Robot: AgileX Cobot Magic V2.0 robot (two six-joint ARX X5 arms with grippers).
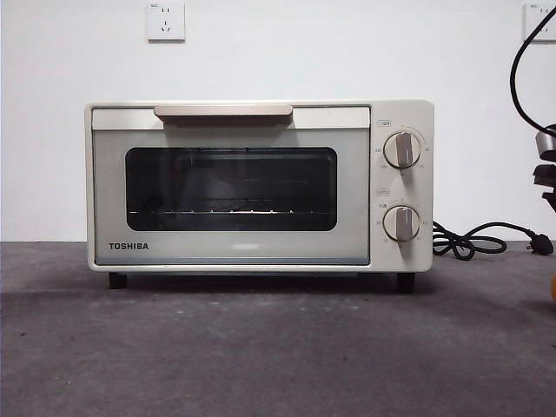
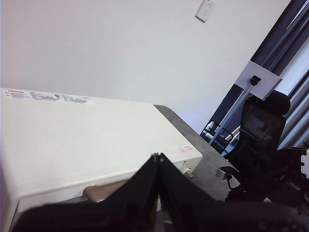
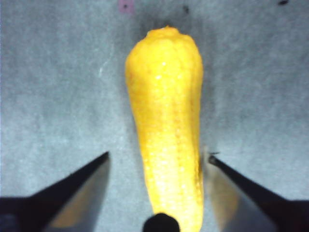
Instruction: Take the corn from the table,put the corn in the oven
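The oven door (image 1: 231, 188) has the handle (image 1: 223, 114) along its top edge, so I expect the door to swing down and lie out flat when I open it.
The corn (image 3: 166, 125), a yellow cob with a tapered end, lies on the dark grey table (image 3: 53, 87). My right gripper (image 3: 158, 162) is open just above it, with one jaw on each side of the cob's narrower half. In the front view only an orange sliver of the corn (image 1: 553, 291) shows at the right edge, under the dark right arm (image 1: 546, 169). The cream TOSHIBA oven (image 1: 261, 187) stands in the middle with its door closed. My left gripper (image 2: 157, 159) is shut and empty, held above the oven's top (image 2: 82, 140) near the handle (image 2: 104, 191).
The oven's black cord (image 1: 469, 239) lies coiled on the table to the right of the oven, its plug by the wall. A black cable (image 1: 521, 69) hangs at the upper right. Bare table (image 1: 261, 347) stretches in front of the oven.
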